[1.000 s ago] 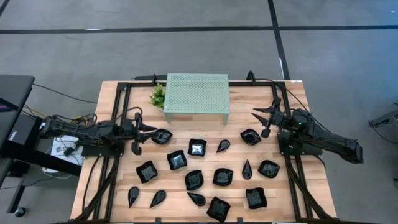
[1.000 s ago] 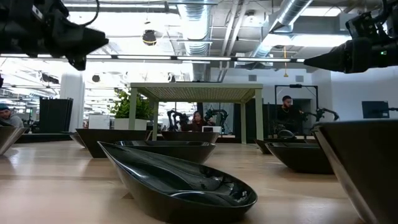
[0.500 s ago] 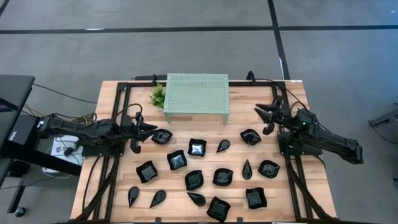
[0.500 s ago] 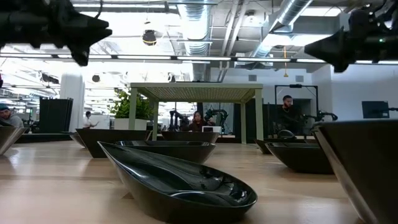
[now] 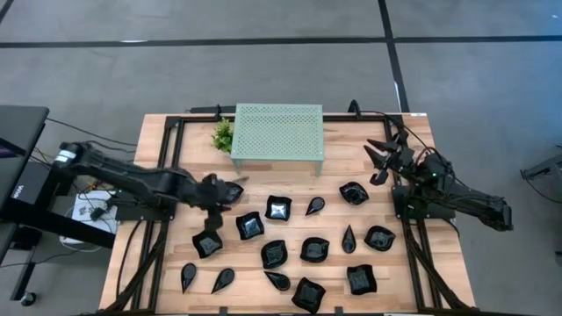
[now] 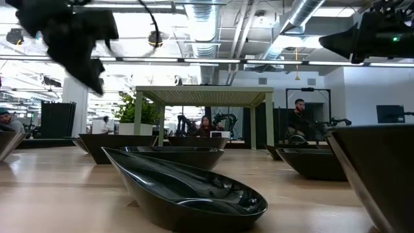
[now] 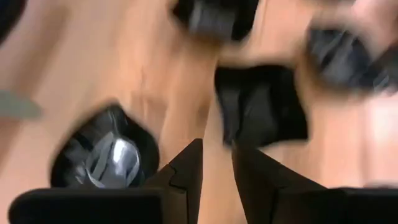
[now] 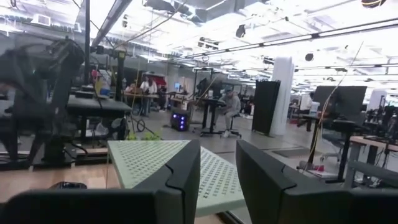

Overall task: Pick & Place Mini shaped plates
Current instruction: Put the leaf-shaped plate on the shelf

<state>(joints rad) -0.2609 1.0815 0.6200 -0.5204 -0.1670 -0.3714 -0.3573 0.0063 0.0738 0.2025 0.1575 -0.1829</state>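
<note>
Open wood (image 7: 185, 115) lies between the roundish plate and the square plate, so my left gripper should keep moving down to the roundish plate's rim (image 7: 153, 144) until its fingers are on both sides of it.
Several glossy black mini plates (image 5: 278, 208) lie flat on the wooden table in front of the mint-green stand, in square, roundish and teardrop shapes. My left gripper (image 5: 230, 187) hangs above the table over a roundish plate (image 5: 230, 195) at the left of the group, fingers pointing down, open by a narrow gap and touching nothing. In the left wrist view the gripper (image 7: 217, 152) stands between that roundish plate (image 7: 102, 152) and a square plate (image 7: 261, 106). My right gripper (image 5: 376, 161) is raised at the table's right side, level, open by a narrow gap and empty.
The mint-green perforated stand (image 5: 277, 132) stands at the far middle, with a small green plant (image 5: 223, 134) by its left end. Black frame rails (image 5: 167, 175) run along the table's left and right sides. People and desks show in the room beyond (image 6: 299, 116).
My left arm has swung fast from the table's left edge toward the middle and tipped its fingers down, so the gripper now hangs over the roundish plate. My right gripper has risen a little and shifted toward the far right. No plate has moved.
</note>
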